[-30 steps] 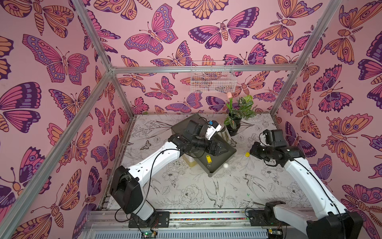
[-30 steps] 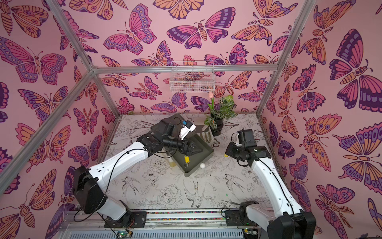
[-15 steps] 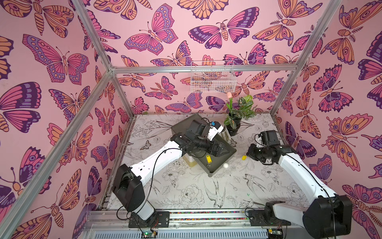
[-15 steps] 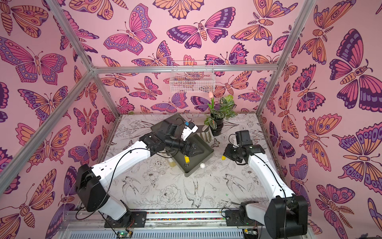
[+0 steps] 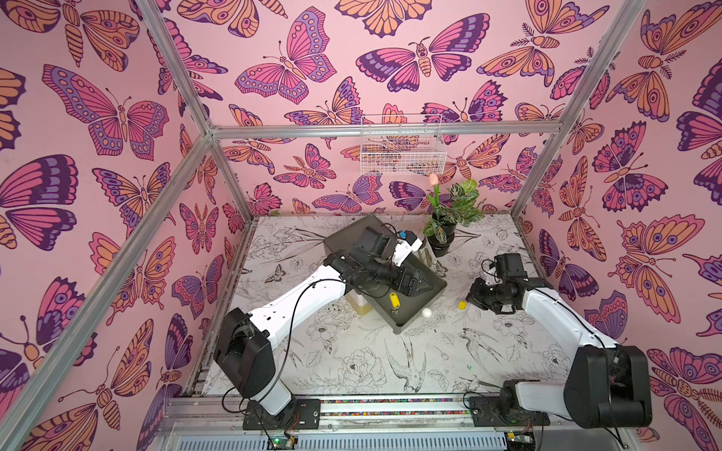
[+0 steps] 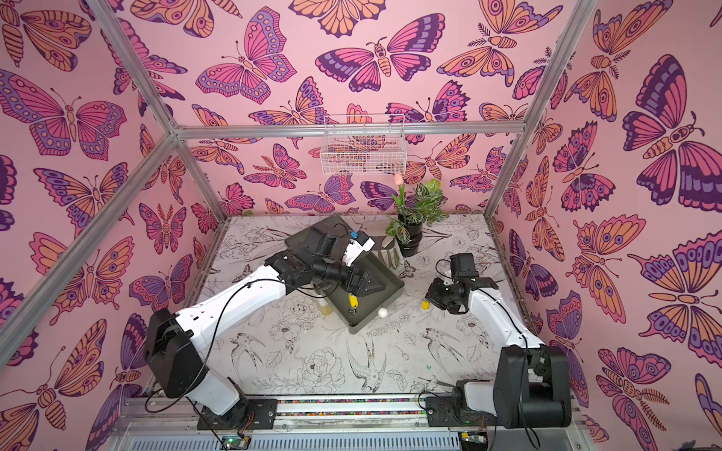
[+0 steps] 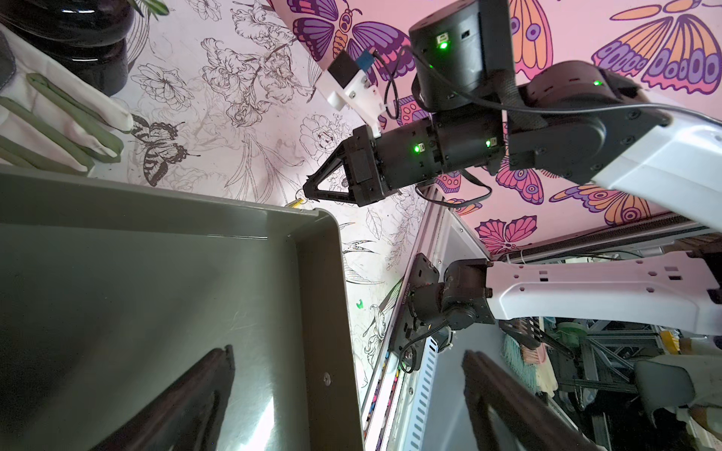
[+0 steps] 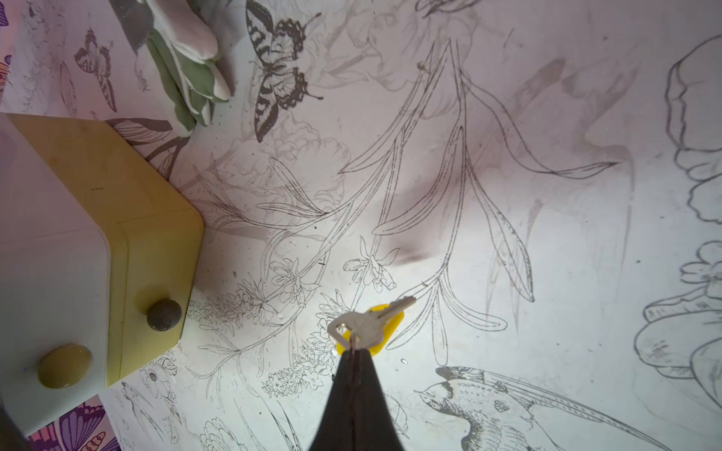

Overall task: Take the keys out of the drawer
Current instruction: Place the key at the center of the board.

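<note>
I keep lowering the yellow-tagged key (image 5: pixel 461 305) with my right gripper until its tag lies flat and then let go, because the key is hanging clear of the drawer over open tabletop (image 5: pixel 460 314).
The grey-green drawer (image 5: pixel 414 316) stands pulled out of a pale yellow cabinet (image 8: pixel 97 234). One of the keys (image 5: pixel 393 301), on a yellow tag, lies inside it and shows in both top views (image 6: pixel 352 300). My left gripper (image 5: pixel 424 283) hovers open over the drawer. In the left wrist view the drawer's corner (image 7: pixel 312 242) sits between its fingers (image 7: pixel 187 402). My right gripper (image 8: pixel 353 351) is shut on the ring of another yellow-tagged key (image 8: pixel 375 324), low over the table to the right of the drawer (image 5: pixel 463 304).
A potted plant (image 5: pixel 445 230) stands behind the drawer, with a white and green glove (image 7: pixel 58 117) lying beside it. A wire basket (image 5: pixel 402 152) hangs on the back wall. The drawer's white knob (image 5: pixel 427 312) sticks out toward my right gripper.
My right arm has lowered its yellow-tagged key closer to the table beside the drawer. The left gripper has stayed open over the drawer.
</note>
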You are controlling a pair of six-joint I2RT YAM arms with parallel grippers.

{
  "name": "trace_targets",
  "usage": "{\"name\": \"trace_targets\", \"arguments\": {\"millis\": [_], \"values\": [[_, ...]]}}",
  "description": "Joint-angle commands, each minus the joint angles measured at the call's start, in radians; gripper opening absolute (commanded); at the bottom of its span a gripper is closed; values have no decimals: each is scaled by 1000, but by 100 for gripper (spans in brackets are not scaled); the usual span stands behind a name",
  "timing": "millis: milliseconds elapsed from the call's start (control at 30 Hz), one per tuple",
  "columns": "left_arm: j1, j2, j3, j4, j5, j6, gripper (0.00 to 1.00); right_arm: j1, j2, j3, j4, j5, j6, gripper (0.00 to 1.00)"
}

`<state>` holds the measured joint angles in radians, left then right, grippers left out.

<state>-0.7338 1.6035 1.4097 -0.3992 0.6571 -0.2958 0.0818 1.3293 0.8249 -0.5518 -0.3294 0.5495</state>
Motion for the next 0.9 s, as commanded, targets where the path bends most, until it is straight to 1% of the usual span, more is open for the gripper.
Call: {"name": "trace_targets", "arguments": {"millis": [0,500,867], "values": [[-6,4,12,-37,-2,13,97,-24,17,-14,35,-32,-8,0],[-6,-4,8,-45,-10,20,97,-115,133,-21,90,-79,-41,0],[-6,-10,6,-59,-20,32,97,-139,224,-7,131,-106,-44,0]]}}
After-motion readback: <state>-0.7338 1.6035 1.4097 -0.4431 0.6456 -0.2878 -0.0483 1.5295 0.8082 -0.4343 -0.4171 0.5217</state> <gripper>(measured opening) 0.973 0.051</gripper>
